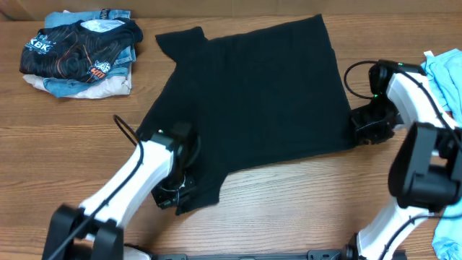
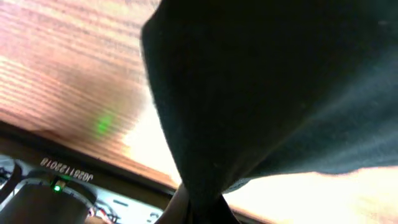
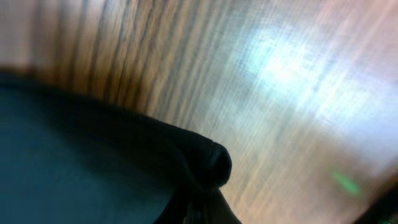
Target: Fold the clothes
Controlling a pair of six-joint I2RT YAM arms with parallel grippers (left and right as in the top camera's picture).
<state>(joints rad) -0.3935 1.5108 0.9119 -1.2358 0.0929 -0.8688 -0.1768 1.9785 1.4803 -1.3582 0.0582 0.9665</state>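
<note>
Next, I fold the near sleeve [image 1: 205,201] back over the T-shirt's body [image 1: 222,141] with my left gripper, as the sleeve pokes past the T-shirt's side toward the table's front edge.
The clothes are a plain black T-shirt [image 1: 253,101] spread flat across the middle of the wooden table. My left gripper [image 1: 182,189] is shut on its near left corner by the sleeve; in the left wrist view the black fabric [image 2: 261,93] bunches down into the closed jaws at the bottom edge. At the shirt's near right corner my right gripper [image 1: 359,130] is shut on the hem. The right wrist view shows a rolled fold of black cloth [image 3: 205,165] pinched there over the wood.
A stack of folded clothes [image 1: 79,54], topped by a black printed shirt, lies at the far left. Light blue fabric [image 1: 444,68] lies at the right edge, behind the right arm. The table's front edge runs just below both arms.
</note>
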